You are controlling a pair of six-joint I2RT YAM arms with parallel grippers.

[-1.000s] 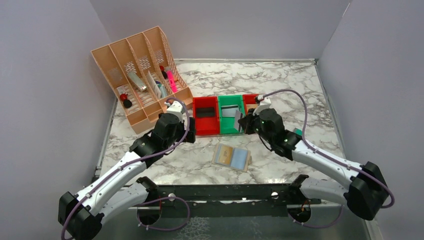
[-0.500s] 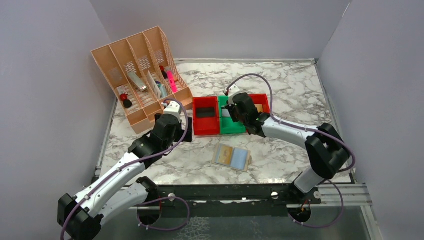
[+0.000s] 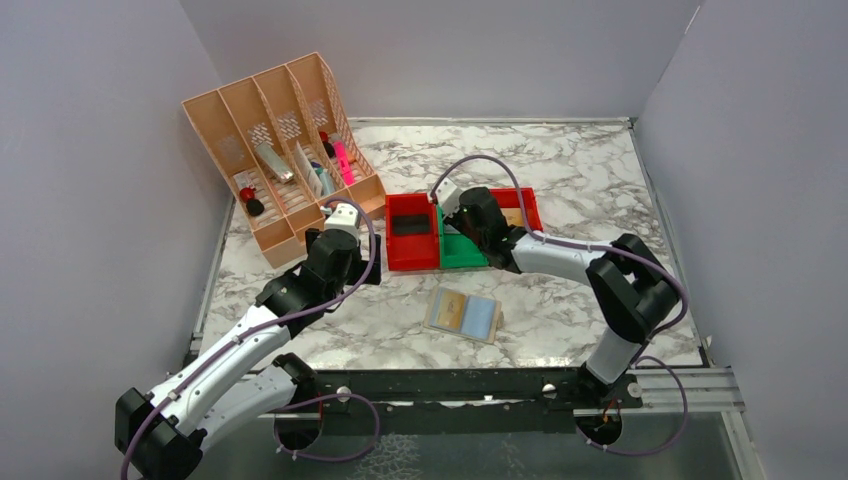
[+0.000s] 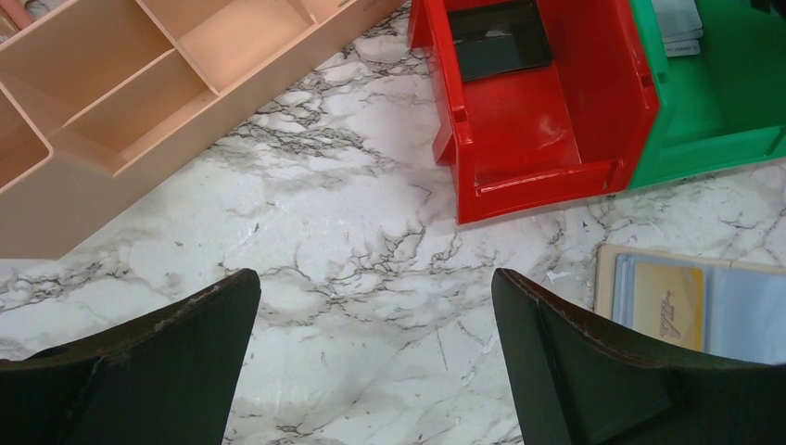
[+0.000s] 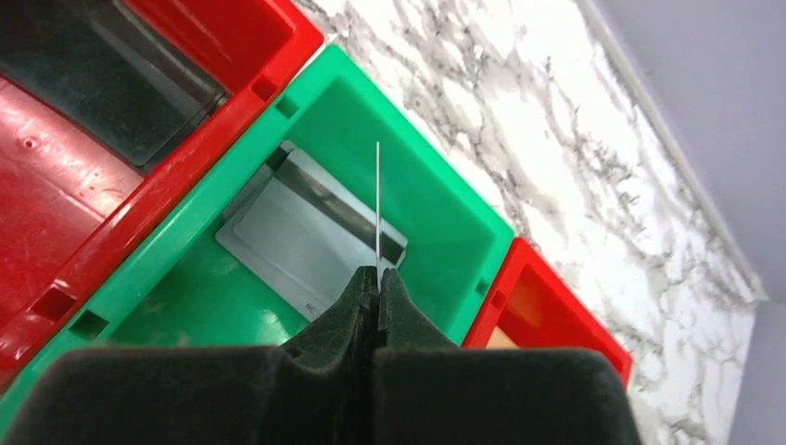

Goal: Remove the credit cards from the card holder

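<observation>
The thin credit card (image 5: 378,199) hangs upright within the green bin's rim, so my right gripper continues lowering it until it nears the grey card (image 5: 301,236), then lets go.
The card holder (image 3: 463,315) lies open on the marble, tan-edged with pale blue panels, and a yellow card (image 4: 667,301) shows in its left pocket. My right gripper (image 5: 378,271) is shut on a thin credit card (image 5: 378,204), seen edge-on and upright above the green bin (image 5: 185,306). A grey card (image 5: 297,241) lies flat on that bin's floor. My left gripper (image 4: 375,278) hangs open over bare marble with nothing between its fingers. It is left of the card holder (image 4: 690,301) and just in front of the red bin (image 4: 519,139).
A red bin (image 3: 410,245) holding a dark card stands left of the green bin (image 3: 462,250). A second red bin (image 3: 520,205) stands on the right. A peach desk organizer (image 3: 280,150) with pens occupies the back left. Grey walls enclose the table.
My right arm has swung left from beside the green bin to above it, carrying the card. The left arm has barely moved.
</observation>
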